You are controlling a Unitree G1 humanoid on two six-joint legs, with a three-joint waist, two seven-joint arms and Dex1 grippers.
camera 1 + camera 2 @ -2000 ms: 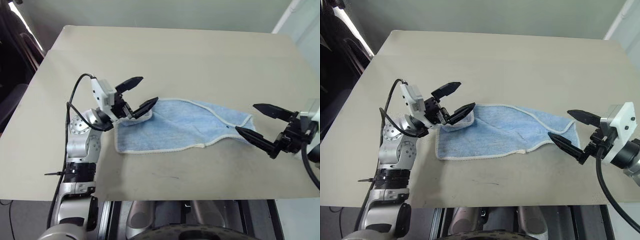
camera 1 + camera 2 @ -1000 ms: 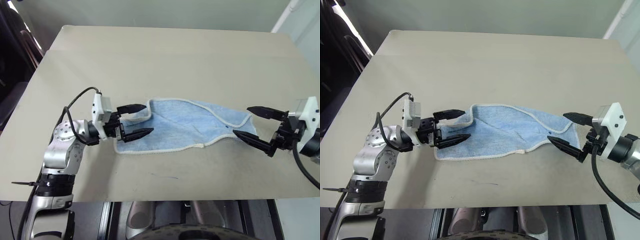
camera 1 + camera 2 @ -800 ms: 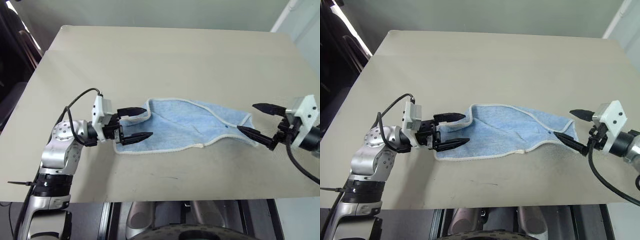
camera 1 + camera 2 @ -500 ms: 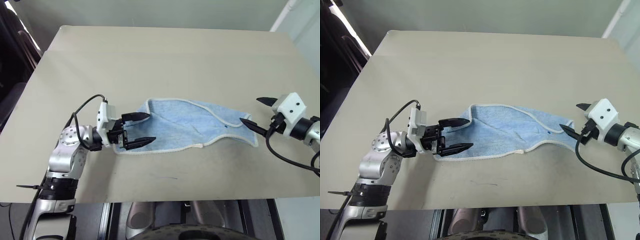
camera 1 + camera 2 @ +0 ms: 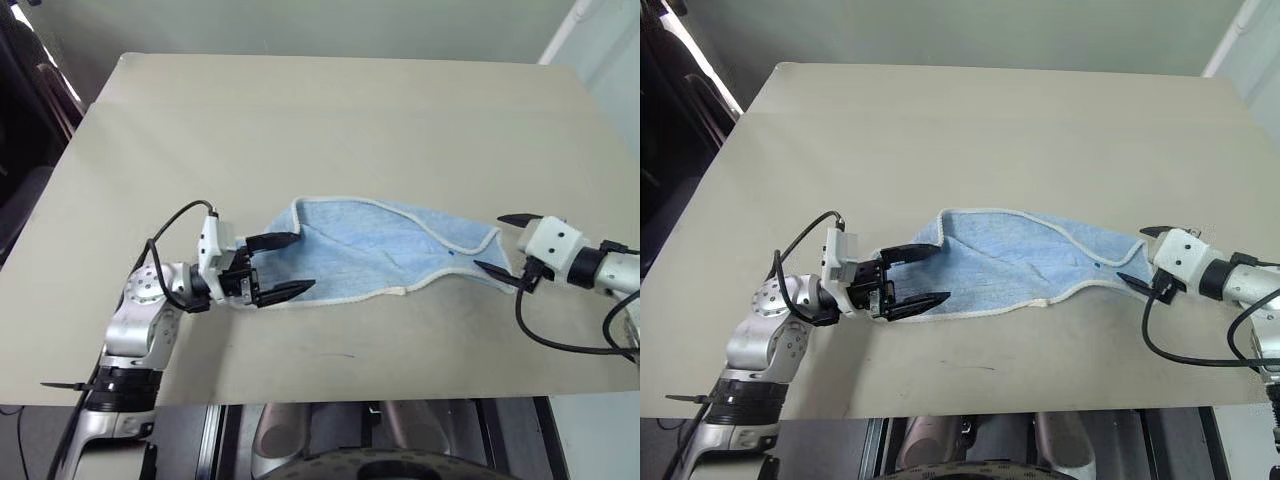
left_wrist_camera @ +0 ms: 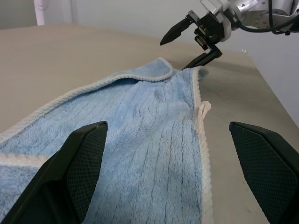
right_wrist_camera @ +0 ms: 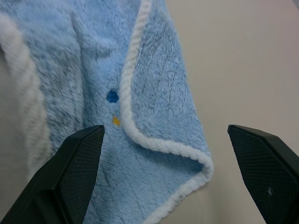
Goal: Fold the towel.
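Note:
The towel point(image 5: 355, 262) will open out and straighten when I lift it and pull its ends apart, because the whitish hem point(image 5: 412, 217) curves loosely over the crumpled cloth.
The towel point(image 5: 380, 250), light blue with a whitish hem, lies crumpled lengthwise on the tan table point(image 5: 330, 120). Part of it is folded over toward its right end. My left gripper point(image 5: 305, 262) is open and level at the towel's left end, with its fingers straddling the hem there. In the left wrist view the cloth point(image 6: 140, 121) runs away between the fingers. My right gripper point(image 5: 489, 241) is open at the right corner, one fingertip on each side of it. The right wrist view looks down on that corner point(image 7: 154, 121), which bears small blue and yellow marks.
The table's front edge point(image 5: 330, 398) runs just below both arms. A dark chair or frame point(image 5: 25, 120) stands off the left side. A black cable point(image 5: 545, 335) loops from the right wrist over the table's near right part.
My right gripper has dropped, rolled and pushed in to the towel's right corner. My left gripper came down from a raised pose to the towel's left end and has since shifted a little.

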